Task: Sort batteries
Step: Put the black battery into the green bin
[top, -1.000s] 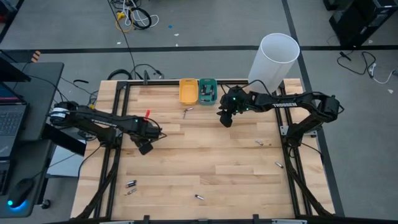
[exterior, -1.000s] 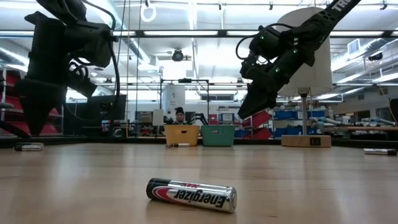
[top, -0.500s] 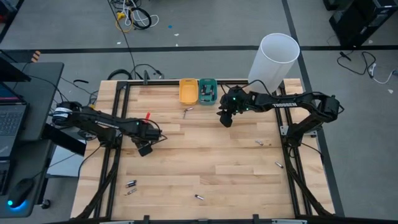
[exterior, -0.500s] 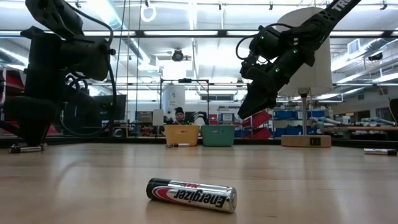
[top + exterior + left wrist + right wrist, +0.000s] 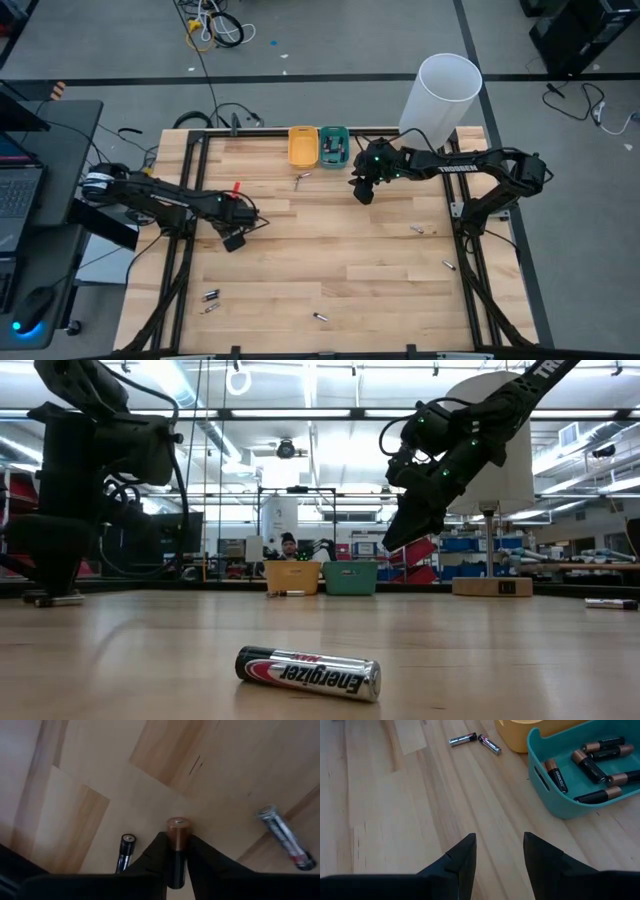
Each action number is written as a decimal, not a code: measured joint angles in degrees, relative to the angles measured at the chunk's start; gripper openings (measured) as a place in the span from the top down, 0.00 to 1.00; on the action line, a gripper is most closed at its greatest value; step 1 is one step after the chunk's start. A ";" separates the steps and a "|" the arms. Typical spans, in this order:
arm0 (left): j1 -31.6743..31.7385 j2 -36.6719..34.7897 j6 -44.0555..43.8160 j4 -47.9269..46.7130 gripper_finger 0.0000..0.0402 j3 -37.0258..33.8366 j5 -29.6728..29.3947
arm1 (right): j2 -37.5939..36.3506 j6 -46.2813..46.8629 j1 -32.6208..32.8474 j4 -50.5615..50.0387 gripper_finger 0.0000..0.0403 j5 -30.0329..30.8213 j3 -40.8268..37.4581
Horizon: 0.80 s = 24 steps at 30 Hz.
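Observation:
The batteries inside the teal tray (image 5: 334, 148) have the same copper ends as the copper-ended battery (image 5: 178, 828), so the robot's left gripper should keep carrying that battery to the tray and let go of it there.
My left gripper (image 5: 233, 240) points straight down at the table's left middle, shut on a dark battery with a copper end (image 5: 177, 851). Beside it lie a dark battery (image 5: 125, 851) and a silvery one (image 5: 286, 837). My right gripper (image 5: 499, 845) hangs open above the table, near the teal tray (image 5: 334, 147), which holds several batteries (image 5: 590, 767). The yellow tray (image 5: 302, 146) stands next to the teal one. Two batteries (image 5: 470, 740) lie on the wood in front of the yellow tray. My left gripper pinches the battery's long sides (image 5: 176, 862) between its two fingers, behind the copper end (image 5: 178, 826). The fingers come from above, pointing down, and lie across the battery. In the low view the battery (image 5: 62, 600) lies level at the table top under the gripper.
Loose batteries lie near the front left (image 5: 210, 297), front middle (image 5: 320, 317) and right (image 5: 417, 229), (image 5: 448, 265). One battery (image 5: 308, 673) lies close to the low camera. A white cylinder (image 5: 440, 95) stands at the far right corner. A person (image 5: 289, 544) sits far behind the table.
My left gripper has gone down to the table top, onto the battery lying there. My right gripper has kept still.

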 joint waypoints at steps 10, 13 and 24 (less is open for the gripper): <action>0.60 0.33 1.71 9.13 0.84 6.37 -2.18 | 0.02 -0.53 0.02 0.13 0.63 0.11 0.00; 3.16 0.08 5.84 18.56 0.84 8.85 -2.14 | 0.04 -0.39 0.04 1.64 0.63 1.92 0.00; 22.09 0.86 22.00 53.11 0.84 10.60 0.26 | 0.04 -0.50 0.04 2.69 0.63 4.13 0.00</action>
